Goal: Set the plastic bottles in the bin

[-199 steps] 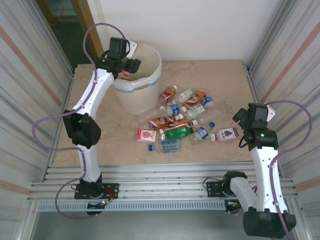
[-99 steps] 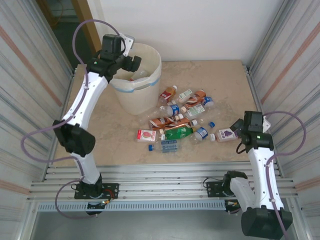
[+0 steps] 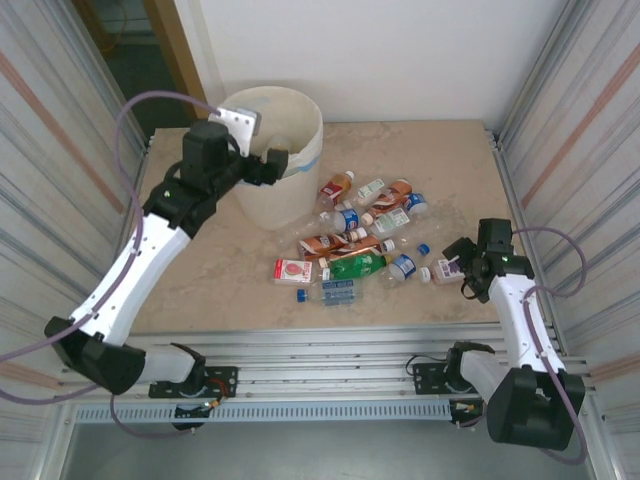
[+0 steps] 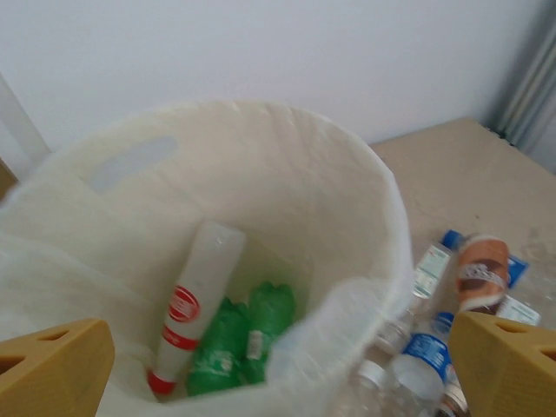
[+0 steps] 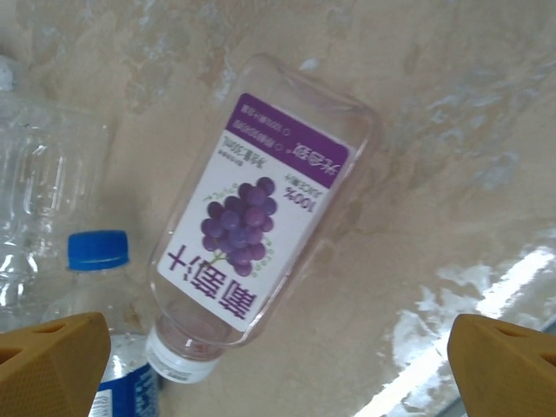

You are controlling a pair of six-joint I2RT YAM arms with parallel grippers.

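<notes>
My right gripper should keep going down until its fingers close around the purple grape label, as the grape bottle's bottom half lies clear of the blue-capped bottle.
The cream-white bin stands at the back left. In the left wrist view a white bottle with a red label and two green bottles lie inside the bin. My left gripper hangs open and empty at the bin's near rim, and shows as wide-apart jaws in the left wrist view. Several plastic bottles lie heaped mid-table. A clear bottle with a purple grape label lies on its side at the pile's right edge. My right gripper is open just above it.
A blue-capped bottle lies just left of the grape bottle. A flat red-labelled bottle lies at the pile's near left. Corrugated metal walls close in both sides. A slotted rail runs along the near edge.
My left gripper opened wider and drew back from over the bin to its near rim, now empty. My right arm moved down and left over the grape bottle.
</notes>
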